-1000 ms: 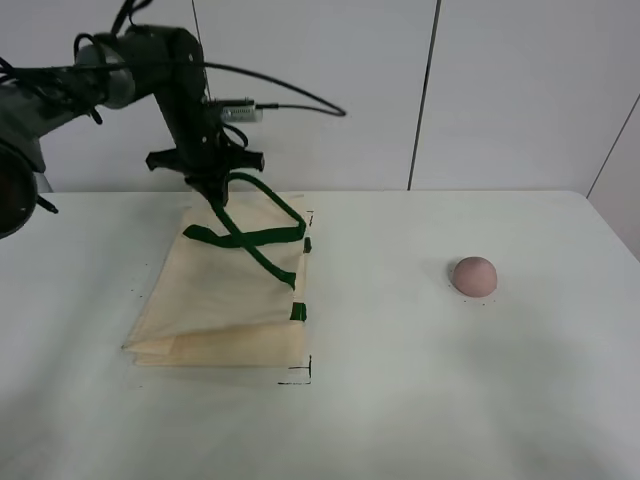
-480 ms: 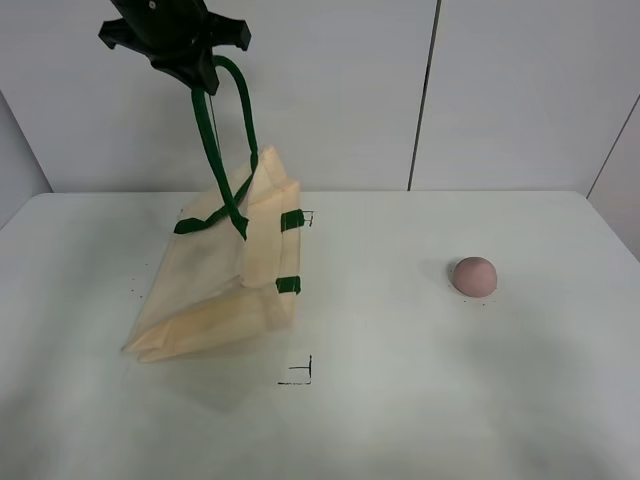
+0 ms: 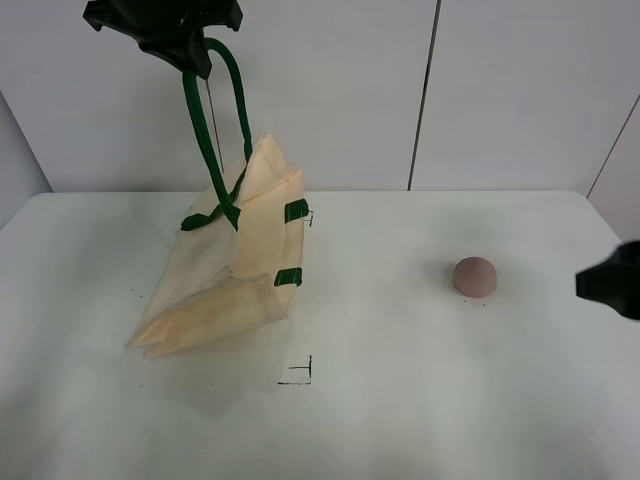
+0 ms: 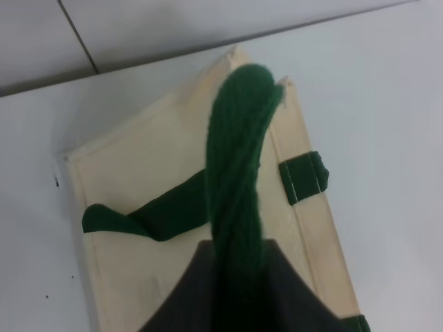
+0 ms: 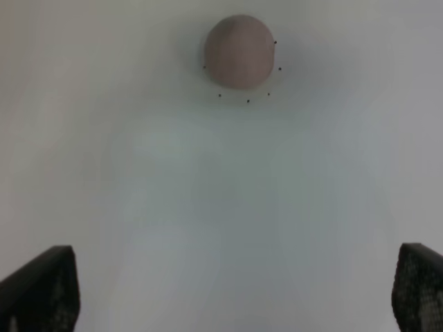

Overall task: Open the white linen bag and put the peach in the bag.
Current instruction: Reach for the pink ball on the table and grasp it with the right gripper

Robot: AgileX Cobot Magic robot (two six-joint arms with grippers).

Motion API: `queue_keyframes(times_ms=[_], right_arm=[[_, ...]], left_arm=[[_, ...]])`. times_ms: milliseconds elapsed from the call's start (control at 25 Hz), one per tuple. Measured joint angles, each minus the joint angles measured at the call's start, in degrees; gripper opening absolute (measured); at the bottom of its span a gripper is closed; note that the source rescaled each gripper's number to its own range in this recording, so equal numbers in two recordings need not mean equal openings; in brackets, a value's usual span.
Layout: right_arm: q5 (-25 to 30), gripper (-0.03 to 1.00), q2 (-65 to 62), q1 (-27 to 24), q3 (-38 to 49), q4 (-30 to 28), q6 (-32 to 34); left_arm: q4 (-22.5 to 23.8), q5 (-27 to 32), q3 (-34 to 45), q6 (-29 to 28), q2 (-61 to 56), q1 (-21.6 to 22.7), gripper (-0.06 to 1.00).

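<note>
My gripper will put the peach into the beige linen bag [image 3: 262, 225], and the bag will cradle it, because the lower cloth [image 3: 212, 314] hangs open under the dark green handle.
The beige linen bag [image 3: 235, 270] hangs half lifted on the left of the table, its lower end still resting on the surface. My left gripper [image 3: 190, 52] is high above it, shut on one dark green handle [image 3: 205, 130]. The other handle [image 3: 205, 220] lies slack against the cloth. The left wrist view shows the held handle [image 4: 239, 173] running down to the bag [image 4: 138, 173]. The peach [image 3: 474, 276] sits on the table at the right. My right gripper [image 3: 610, 283] is at the right edge, open and empty. In the right wrist view the peach [image 5: 239, 52] lies ahead of its spread fingers [image 5: 38, 287].
The white table [image 3: 400, 400] carries small black corner marks [image 3: 300, 372] near the bag. A pale panelled wall [image 3: 500, 90] stands behind the table's far edge.
My left gripper has risen with the green handle, pulling the bag's upper side off the table. My right gripper has come into view at the right edge.
</note>
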Motion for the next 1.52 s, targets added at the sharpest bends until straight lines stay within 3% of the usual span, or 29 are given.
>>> queue_keyframes(times_ms=[320,560,880,1120,1360,1440,1520], right_arm=[[-1.44,1.0,40.39,2.54,-26.67,-0.2,-2.88],[3.21,1.0,59.19,5.32,-42.51,-0.3,-2.0],[4.19,1.0,70.63,4.96,-45.34,-3.67,-0.4],[0.19,1.0,74.33,4.9,-45.39,-4.04,0.56],[-0.17,1.0,75.73,4.9,-45.56,-5.02,1.53],[-0.17,0.94,75.73,4.9,-45.56,-5.15,1.53],[-0.12,0.76,75.73,4.9,-45.58,-5.68,1.53]], left_arm=[[0.0,0.03,0.0,0.0,-1.0,0.0,0.0],[0.0,0.03,0.0,0.0,-1.0,0.0,0.0],[0.0,0.03,0.0,0.0,-1.0,0.0,0.0],[0.0,0.03,0.0,0.0,-1.0,0.0,0.0],[0.0,0.03,0.0,0.0,-1.0,0.0,0.0],[0.0,0.03,0.0,0.0,-1.0,0.0,0.0],[0.0,0.03,0.0,0.0,-1.0,0.0,0.0]])
